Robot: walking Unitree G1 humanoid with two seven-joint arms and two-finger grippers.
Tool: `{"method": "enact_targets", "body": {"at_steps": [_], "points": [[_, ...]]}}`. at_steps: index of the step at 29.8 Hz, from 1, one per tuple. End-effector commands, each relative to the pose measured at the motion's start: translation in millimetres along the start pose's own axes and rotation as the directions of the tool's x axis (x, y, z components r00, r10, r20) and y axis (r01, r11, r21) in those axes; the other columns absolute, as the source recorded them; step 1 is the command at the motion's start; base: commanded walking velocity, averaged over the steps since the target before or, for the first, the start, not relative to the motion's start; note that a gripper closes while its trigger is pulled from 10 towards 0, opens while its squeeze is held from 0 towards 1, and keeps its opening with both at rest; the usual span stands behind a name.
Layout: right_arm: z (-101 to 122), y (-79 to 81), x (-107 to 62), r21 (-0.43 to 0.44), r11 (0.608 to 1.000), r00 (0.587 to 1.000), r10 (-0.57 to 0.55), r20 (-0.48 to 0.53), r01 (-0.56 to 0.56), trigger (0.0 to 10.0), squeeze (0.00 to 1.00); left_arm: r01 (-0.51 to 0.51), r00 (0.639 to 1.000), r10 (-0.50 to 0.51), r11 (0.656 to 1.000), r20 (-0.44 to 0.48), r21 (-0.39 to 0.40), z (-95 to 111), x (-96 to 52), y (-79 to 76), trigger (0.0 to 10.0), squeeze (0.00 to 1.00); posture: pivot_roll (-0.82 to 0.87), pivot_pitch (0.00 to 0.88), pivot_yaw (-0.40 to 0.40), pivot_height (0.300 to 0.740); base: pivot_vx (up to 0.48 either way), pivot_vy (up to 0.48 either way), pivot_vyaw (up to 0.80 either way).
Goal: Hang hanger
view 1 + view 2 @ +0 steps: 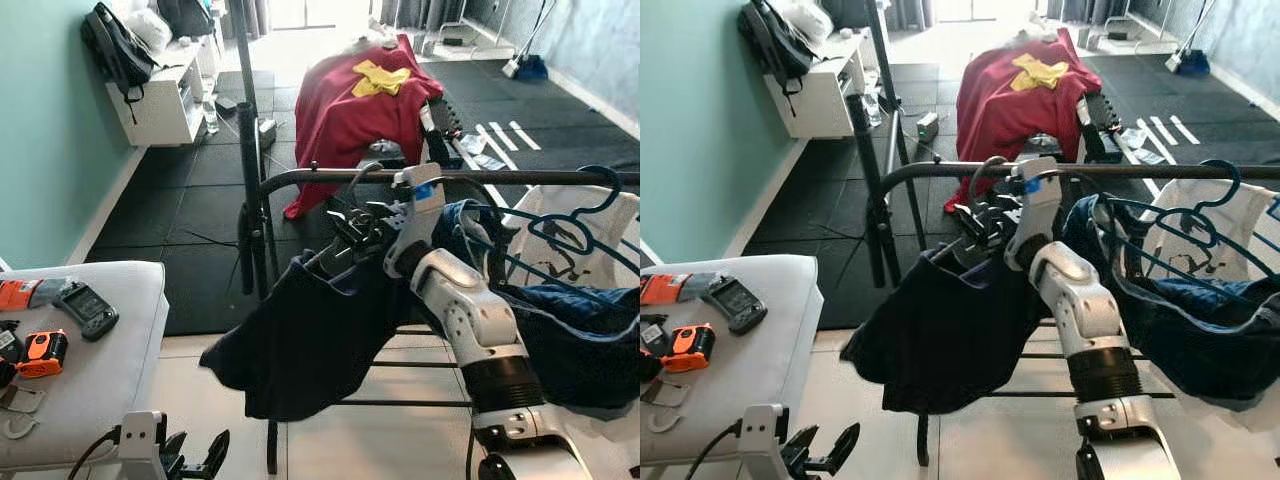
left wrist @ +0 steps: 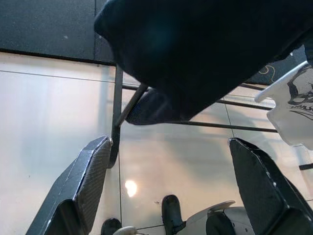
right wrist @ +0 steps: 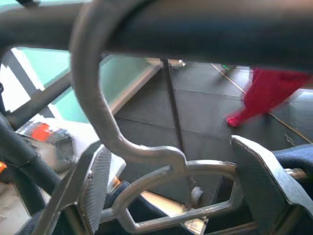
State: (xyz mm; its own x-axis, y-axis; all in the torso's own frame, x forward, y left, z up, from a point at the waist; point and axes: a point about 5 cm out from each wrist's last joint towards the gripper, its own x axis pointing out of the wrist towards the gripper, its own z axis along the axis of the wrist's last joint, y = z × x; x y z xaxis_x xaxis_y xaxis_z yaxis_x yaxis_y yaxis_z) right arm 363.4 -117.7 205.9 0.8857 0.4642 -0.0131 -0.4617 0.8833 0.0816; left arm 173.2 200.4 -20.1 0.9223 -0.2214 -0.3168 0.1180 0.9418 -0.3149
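I expect the dark navy garment [image 1: 310, 345] to slip off when my left gripper pulls it, because it hangs loosely around the silver hanger's exposed centre [image 3: 178, 169].
A silver metal hanger [image 3: 98, 112] carries a dark navy garment [image 1: 300, 340]. Its hook [image 1: 358, 178] curves over the black rail [image 1: 500, 177] of the clothes rack. My right gripper [image 1: 355, 228] is raised to the rail at the hanger's neck. In the right wrist view its fingers [image 3: 98, 181] stand apart on either side of the neck, open. My left gripper [image 1: 197, 448] hangs low near the tiled floor, open and holding nothing, below the garment's hem [image 2: 195, 58].
Blue hangers [image 1: 570, 225] with blue clothes and a white printed shirt [image 1: 610, 225] crowd the rail to the right. The rack's upright post [image 1: 247, 200] stands at left. A grey table [image 1: 110, 340] with tools is at near left. A red cloth [image 1: 350, 110] lies behind the rack.
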Motion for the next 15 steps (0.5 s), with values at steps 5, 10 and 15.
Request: {"method": "enact_targets", "body": {"at_steps": [5,10,15], "points": [[-7.7,-0.3,4.1,-0.016,0.999,0.996,-0.046,-0.081,0.045,10.0,0.00,-0.017,1.000,0.017,1.000,-0.017,-0.015,-5.6,-4.5,4.1,10.0,0.00,-0.10,0.066,0.016,0.736,0.000,0.000,0.00],[-14.6,-9.4,-0.8,-0.124,0.985,0.970,-0.145,-0.197,0.122,10.0,0.00,-0.018,1.000,0.018,1.000,-0.017,-0.019,-6.4,-5.2,5.7,10.0,0.00,-0.10,0.065,0.017,0.736,0.000,0.000,0.00],[-18.2,-18.7,-6.8,-0.165,0.967,0.936,-0.234,-0.263,0.195,10.0,0.00,-0.016,1.000,0.015,1.000,-0.020,-0.020,-7.0,-5.3,6.3,10.0,0.00,-0.10,0.065,0.019,0.736,0.000,0.000,0.00]]}}
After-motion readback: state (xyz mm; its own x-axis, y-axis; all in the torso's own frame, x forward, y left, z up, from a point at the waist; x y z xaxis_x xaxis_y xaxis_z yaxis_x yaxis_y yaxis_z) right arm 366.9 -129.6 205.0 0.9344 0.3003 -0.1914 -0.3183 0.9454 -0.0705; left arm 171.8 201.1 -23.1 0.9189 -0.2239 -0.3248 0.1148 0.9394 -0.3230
